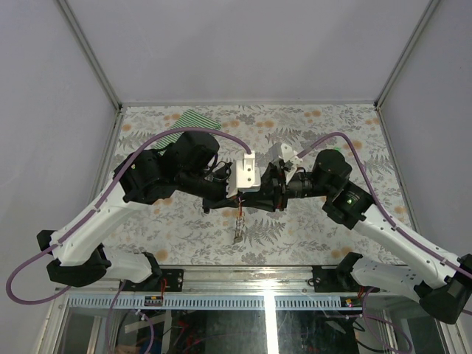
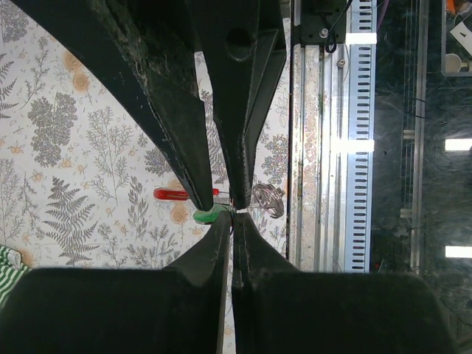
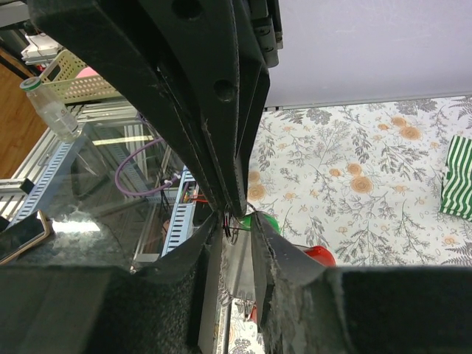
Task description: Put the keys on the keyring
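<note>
I should hold the keyring point(image 3: 234, 227) with my right gripper while my left gripper, whose shut fingers pinch it near the green key point(image 2: 211, 214), opens and takes the key.
Both grippers meet above the middle of the table. My left gripper point(image 1: 239, 200) point(image 2: 233, 214) is shut, its tips pinching a small keyring with a red key. My right gripper point(image 1: 251, 203) point(image 3: 237, 223) faces it tip to tip, its jaws nearly closed on the same keyring. The keyring's green key point(image 3: 268, 220) point(image 2: 207, 215) and red key point(image 3: 319, 255) point(image 2: 180, 194) lie just beside the fingertips. The keyring's silvery keys dangle below the two grippers.
A green-and-white striped cloth point(image 1: 193, 118) point(image 3: 459, 177) lies at the far left of the floral table point(image 1: 317, 221). The silvery metal of the keys shows near the fingertips. The metal rail point(image 2: 346, 147) runs along the table's near edge.
</note>
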### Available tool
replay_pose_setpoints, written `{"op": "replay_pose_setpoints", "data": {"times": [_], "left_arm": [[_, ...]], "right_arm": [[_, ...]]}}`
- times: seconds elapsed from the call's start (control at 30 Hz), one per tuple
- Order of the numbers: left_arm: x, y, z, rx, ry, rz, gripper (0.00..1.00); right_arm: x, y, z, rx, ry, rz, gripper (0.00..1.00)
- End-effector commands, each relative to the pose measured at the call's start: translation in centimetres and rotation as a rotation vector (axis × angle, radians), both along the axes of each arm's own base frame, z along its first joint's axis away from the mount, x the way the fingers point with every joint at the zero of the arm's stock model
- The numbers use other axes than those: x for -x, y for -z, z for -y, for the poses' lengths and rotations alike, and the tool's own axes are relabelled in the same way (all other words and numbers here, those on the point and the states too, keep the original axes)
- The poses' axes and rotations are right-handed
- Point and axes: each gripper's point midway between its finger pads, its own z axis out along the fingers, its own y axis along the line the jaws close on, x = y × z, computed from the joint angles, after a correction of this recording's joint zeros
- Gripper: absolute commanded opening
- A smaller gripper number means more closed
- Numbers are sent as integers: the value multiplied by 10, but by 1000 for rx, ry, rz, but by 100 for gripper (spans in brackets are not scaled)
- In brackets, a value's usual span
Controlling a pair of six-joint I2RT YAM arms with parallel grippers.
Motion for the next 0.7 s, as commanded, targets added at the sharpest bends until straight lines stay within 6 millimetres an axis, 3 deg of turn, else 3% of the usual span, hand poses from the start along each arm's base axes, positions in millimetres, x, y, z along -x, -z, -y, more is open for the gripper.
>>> {"op": "replay_pose_setpoints", "data": {"times": [0.0, 0.13, 0.27, 0.37, 0.47, 0.67], "left_arm": [[0, -13, 3, 37, 7, 30, 0], [0, -13, 3, 37, 8, 30, 0], [0, -18, 3, 62, 1, 44, 2], [1, -28, 4, 122, -4, 66, 14], [5, -44, 8, 236, 2, 97, 24], [15, -75, 10, 495, 1, 154, 29]], "right_arm": [[2, -8, -4, -28, -20, 32, 24], [2, -8, -4, -28, -17, 39, 1], [2, -15, 0, -43, 3, 65, 0], [4, -29, 8, -84, 40, 105, 0], [8, -45, 16, -124, 60, 139, 0], [21, -70, 26, -173, 40, 184, 0]]}}
